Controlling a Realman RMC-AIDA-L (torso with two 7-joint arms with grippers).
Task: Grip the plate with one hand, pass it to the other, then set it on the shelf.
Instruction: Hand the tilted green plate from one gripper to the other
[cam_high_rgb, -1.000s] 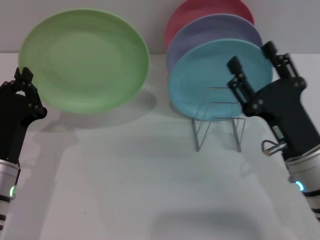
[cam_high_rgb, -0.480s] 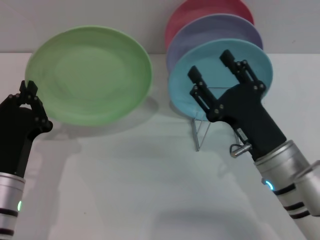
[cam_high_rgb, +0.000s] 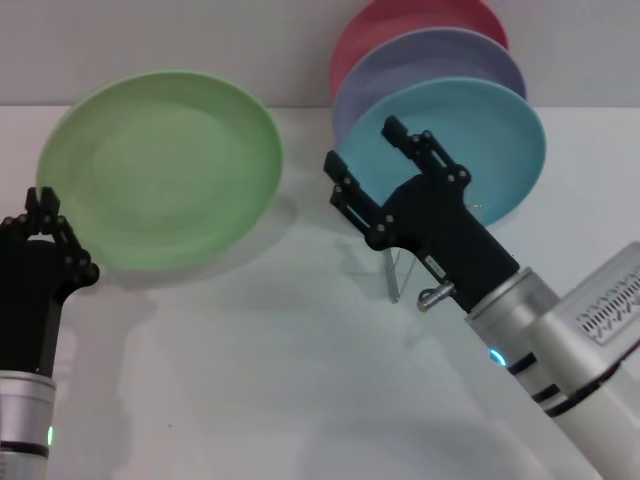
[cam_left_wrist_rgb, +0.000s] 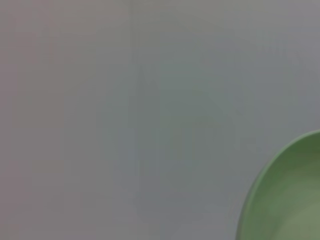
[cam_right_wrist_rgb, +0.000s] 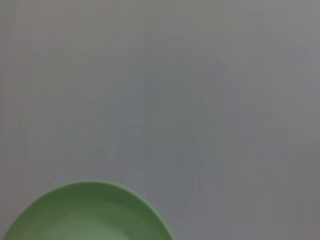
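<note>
The open fingers of my right gripper are facing the light green plate's free rim (cam_high_rgb: 280, 158). I should keep bringing them toward the plate until the plate's rim is between them.
The light green plate (cam_high_rgb: 165, 165) is held up off the white table, tilted toward me. My left gripper (cam_high_rgb: 42, 203), on the plain arm at the lower left, is shut on the plate's lower left rim. My right gripper (cam_high_rgb: 365, 150), on the arm with the slotted grille, is open in mid-air, a little to the right of the plate's right rim and in front of the rack, touching nothing. The wire shelf (cam_high_rgb: 396, 280) is mostly hidden behind the right gripper. The green plate also shows in the left wrist view (cam_left_wrist_rgb: 292, 200) and in the right wrist view (cam_right_wrist_rgb: 90, 215).
The rack holds a turquoise-blue plate (cam_high_rgb: 490, 140) in front, a lavender plate (cam_high_rgb: 440, 55) behind it and a pink-red plate (cam_high_rgb: 400, 20) at the back, all on edge. The white table (cam_high_rgb: 250, 370) spreads in front.
My right gripper has swung left, from beside the rack to in front of it, toward the green plate. The plate has lowered slightly in the left gripper.
</note>
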